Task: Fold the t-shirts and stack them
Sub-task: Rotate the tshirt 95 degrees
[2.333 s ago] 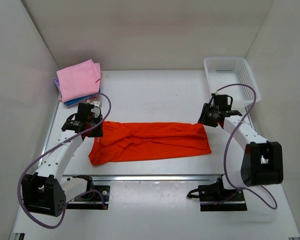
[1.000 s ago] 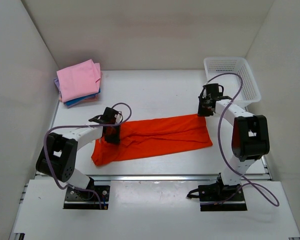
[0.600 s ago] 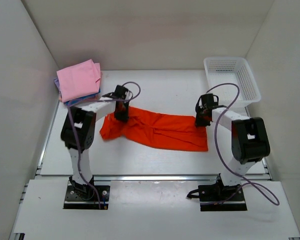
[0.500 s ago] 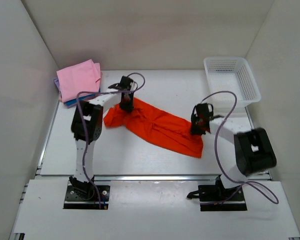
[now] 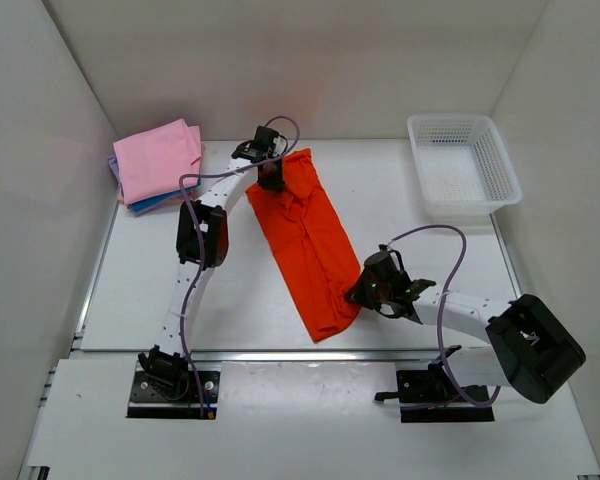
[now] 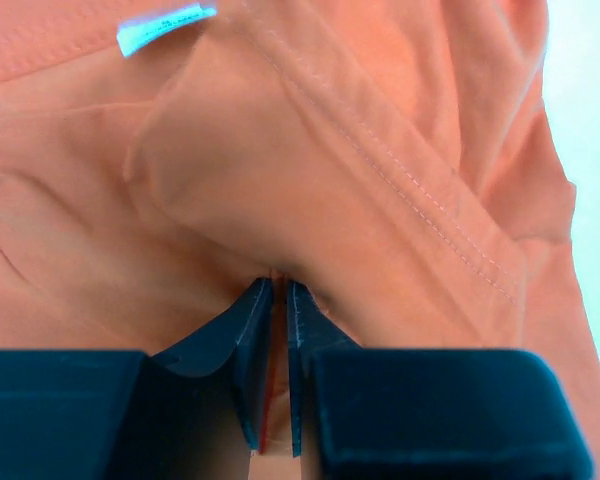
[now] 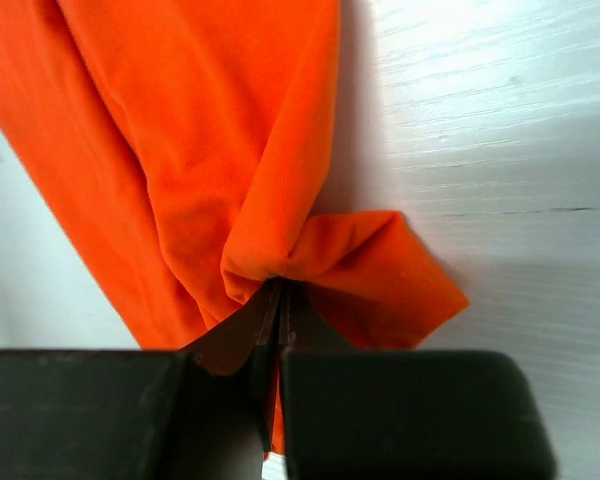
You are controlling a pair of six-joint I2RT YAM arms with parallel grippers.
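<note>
The orange t-shirt is slanted and bunched up at its near end [image 7: 365, 262], so the robot's right gripper should pull that end toward the front edge [image 5: 292, 350] to make it straight before folding.
The orange t-shirt [image 5: 310, 240] lies as a long folded strip, running from the table's far middle down toward the front. My left gripper [image 5: 271, 172] is stretched far out and shut on the strip's far end; in the left wrist view the cloth [image 6: 280, 180] is pinched between the jaws of that gripper [image 6: 278, 290], with a white label [image 6: 165, 25] above. My right gripper [image 5: 357, 291] is shut on the near end, bunching the fabric [image 7: 230, 150] at its fingertips [image 7: 280, 290]. A stack of folded t-shirts [image 5: 157, 160], pink on top, sits far left.
A white mesh basket [image 5: 463, 165] stands at the far right corner. The side walls close in on both sides. The bare table top [image 5: 480, 260] shows to the right of the strip.
Both grippers have swung the orange strip from lying left to right into a near-lengthwise line: the left end went to the far side, the right end came toward the front.
</note>
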